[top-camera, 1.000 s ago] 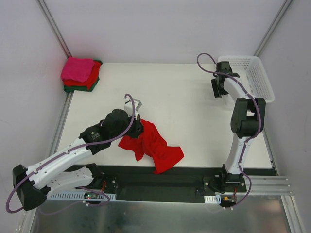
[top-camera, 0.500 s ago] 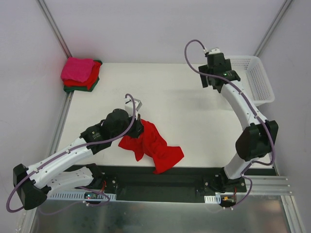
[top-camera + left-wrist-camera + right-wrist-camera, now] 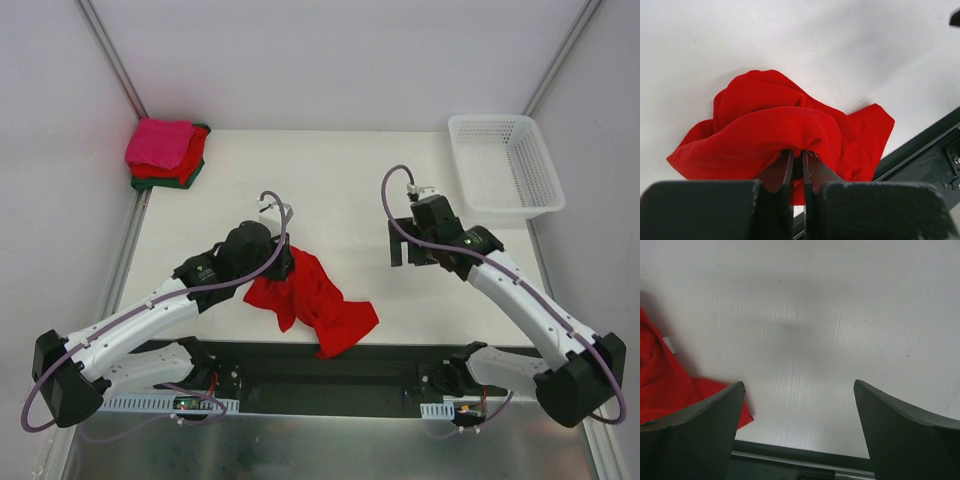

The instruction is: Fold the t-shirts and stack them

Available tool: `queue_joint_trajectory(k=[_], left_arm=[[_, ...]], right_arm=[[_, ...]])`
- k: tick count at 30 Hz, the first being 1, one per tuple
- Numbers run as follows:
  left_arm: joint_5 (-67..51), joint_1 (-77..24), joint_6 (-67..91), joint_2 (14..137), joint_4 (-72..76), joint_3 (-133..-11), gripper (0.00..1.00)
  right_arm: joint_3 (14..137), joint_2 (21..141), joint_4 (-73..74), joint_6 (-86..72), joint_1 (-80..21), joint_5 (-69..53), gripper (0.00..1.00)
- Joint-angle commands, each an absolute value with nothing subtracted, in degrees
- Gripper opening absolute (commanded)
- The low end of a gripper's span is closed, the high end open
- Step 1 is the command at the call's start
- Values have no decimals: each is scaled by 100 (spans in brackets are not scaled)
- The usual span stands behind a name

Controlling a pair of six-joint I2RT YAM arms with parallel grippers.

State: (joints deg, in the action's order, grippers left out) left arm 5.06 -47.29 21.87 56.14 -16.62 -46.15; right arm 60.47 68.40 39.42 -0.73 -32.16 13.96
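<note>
My right gripper should keep heading for the t-shirt's opposite edge, which lies free, and close at that edge [image 3: 331, 293] while my left gripper holds the red t-shirt's fold [image 3: 797, 134].
A crumpled bright red t-shirt [image 3: 315, 300] lies near the table's front edge. My left gripper [image 3: 287, 262] is shut on a fold at its upper left; in the left wrist view the fingers [image 3: 785, 170] pinch the red cloth [image 3: 775, 125]. My right gripper [image 3: 397, 245] is open and empty over bare table to the right of the shirt; its wrist view shows the shirt's edge [image 3: 665, 385] at the left. A folded stack with a hot pink shirt [image 3: 160, 142] on top of a red [image 3: 190, 160] and a dark green one [image 3: 188, 178] sits at the far left corner.
A white plastic lattice basket [image 3: 505, 165] stands at the back right corner. A black rail [image 3: 330, 365] runs along the table's front edge. Grey walls close in on both sides.
My right arm has swung from the basket at the back right down to the middle of the table, near the red shirt. My left gripper has stayed on the shirt.
</note>
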Motion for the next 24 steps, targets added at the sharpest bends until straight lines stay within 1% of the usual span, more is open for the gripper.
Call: queue_joint_trajectory(k=[1,8,13,17,21,24], left_arm=[[501,-4501,2241,5590,-1634,-4650,0],[413,-4403,2268,5634,-1617,-4579,0],[387,-4395,2302,5722,-1617,-4588,0],[343,-4395,2338,5730,-1608,-4570,0],[343,-4395,2347,5695,-1617,-4526,0],[343,-4403,2355,5643,-1617,-4491,0]], right_arm=[[5565,5839,4008,-1158,-3322,616,95],[4782,4871,3728,-2011,-3630,-464,95],[4089,4676,3235,-2495,-4068,-738,94],[3727,4851,2497,-2864,-4569,-669,95],[3718,5526,1908,-3111,-5254,-396,94],[3841,5949,1478,-3216,-5562,-211,95]])
